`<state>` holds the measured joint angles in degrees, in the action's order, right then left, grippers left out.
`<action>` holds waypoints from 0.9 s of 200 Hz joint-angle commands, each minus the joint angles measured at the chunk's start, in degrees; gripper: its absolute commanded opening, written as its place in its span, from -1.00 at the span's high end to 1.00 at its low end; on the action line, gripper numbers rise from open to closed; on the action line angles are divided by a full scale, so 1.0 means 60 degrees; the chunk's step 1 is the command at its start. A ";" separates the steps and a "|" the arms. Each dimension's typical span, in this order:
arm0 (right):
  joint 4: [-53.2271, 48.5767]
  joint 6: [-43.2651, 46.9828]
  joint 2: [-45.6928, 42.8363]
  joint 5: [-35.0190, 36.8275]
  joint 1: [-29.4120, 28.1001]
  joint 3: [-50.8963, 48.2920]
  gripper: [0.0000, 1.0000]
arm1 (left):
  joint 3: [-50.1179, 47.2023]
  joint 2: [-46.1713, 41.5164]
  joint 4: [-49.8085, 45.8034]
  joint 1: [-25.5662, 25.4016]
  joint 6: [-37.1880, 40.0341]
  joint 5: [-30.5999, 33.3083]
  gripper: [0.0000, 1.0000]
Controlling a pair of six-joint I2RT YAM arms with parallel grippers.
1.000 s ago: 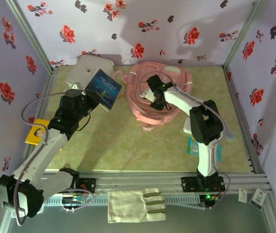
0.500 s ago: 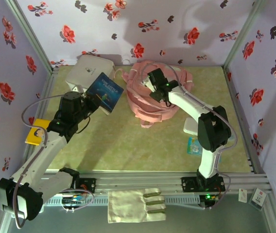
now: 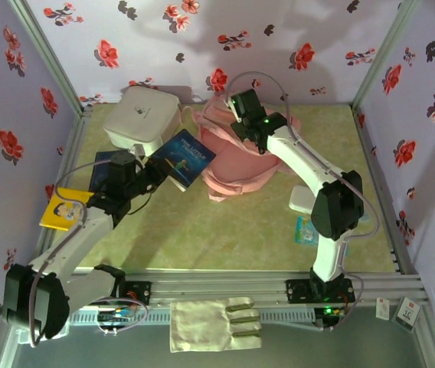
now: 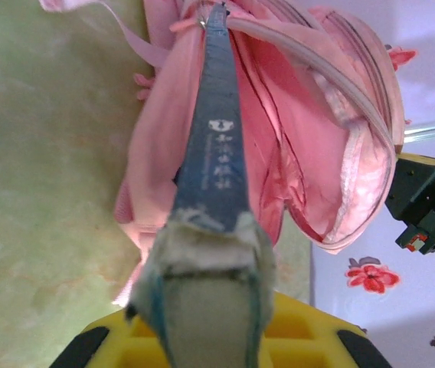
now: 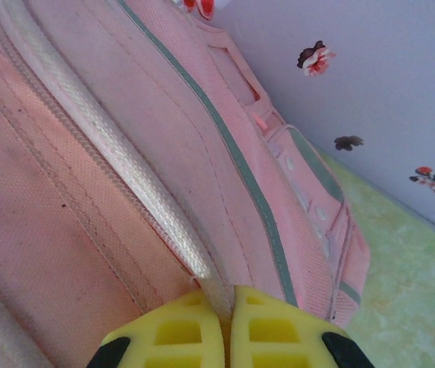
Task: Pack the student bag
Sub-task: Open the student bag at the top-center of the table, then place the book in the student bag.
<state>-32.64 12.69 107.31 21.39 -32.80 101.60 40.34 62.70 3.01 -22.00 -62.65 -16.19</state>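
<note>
The dark blue book's far end (image 3: 205,155) is pointing into the pink bag's wide opening (image 3: 234,159), so I should keep sliding the book in with my left gripper until it is deep inside.
The student bag (image 3: 242,159) is a soft pink backpack at the back middle of the table, its mouth held up. My right gripper (image 3: 250,132) is shut on the pale zip edge (image 5: 137,192) at the bag's top; in the right wrist view the yellow fingertips (image 5: 227,305) pinch that trim. My left gripper (image 3: 155,175) is shut on a dark blue book (image 3: 186,156), held tilted just left of the bag. In the left wrist view the book's spine (image 4: 216,146) points edge-on at the open pink bag (image 4: 321,146), with the gripper (image 4: 208,253) clamped on its near end.
A white rounded-square box (image 3: 141,117) stands at the back left. A yellow book (image 3: 64,208) and a blue one (image 3: 101,164) lie under the left arm. A white item (image 3: 300,202) and a teal card (image 3: 306,231) lie at the right. A glove (image 3: 214,324) hangs off the front rail.
My left arm carried the blue book rightward and down toward the bag. My right gripper shut on the bag's zip edge and pulled it up and toward the back.
</note>
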 commanded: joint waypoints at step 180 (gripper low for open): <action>0.0178 -0.2640 -0.0669 -0.1886 -0.0203 0.1487 1.00 | 0.3498 0.6573 0.5582 -0.2191 -0.2232 0.1740 1.00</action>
<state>-38.06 -0.27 107.33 11.14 -33.65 108.51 56.40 98.30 30.02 -34.02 -73.69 -12.16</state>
